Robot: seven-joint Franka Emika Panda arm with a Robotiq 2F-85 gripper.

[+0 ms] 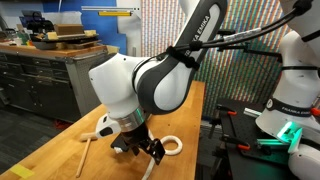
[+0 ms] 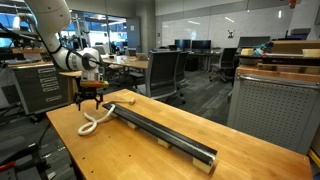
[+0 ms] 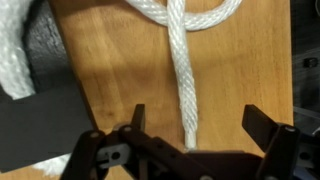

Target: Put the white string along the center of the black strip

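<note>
My open fingers have the white string's loose end (image 3: pixel 190 138) running straight into their gap, so my gripper should keep going down until they straddle the string (image 3: pixel 188 112), then close.
The white string (image 2: pixel 93 123) lies coiled on the wooden table at the far end of the black strip (image 2: pixel 165 133). In the wrist view the string (image 3: pixel 179 70) runs straight down between my fingers, and another part of it lies over the black strip (image 3: pixel 45 115) at the left. My gripper (image 3: pixel 200 118) is open, with the string between its fingers but not clamped. In both exterior views the gripper (image 2: pixel 90 100) (image 1: pixel 141 148) hangs just over the string (image 1: pixel 172 146). The arm hides the strip in one exterior view.
A thin wooden stick, perhaps a mallet handle (image 1: pixel 87 151), lies on the table (image 2: pixel 130 150) beside the string. My own arm's base (image 1: pixel 290 100) stands past the table edge. Office chairs (image 2: pixel 165 72) and desks are behind.
</note>
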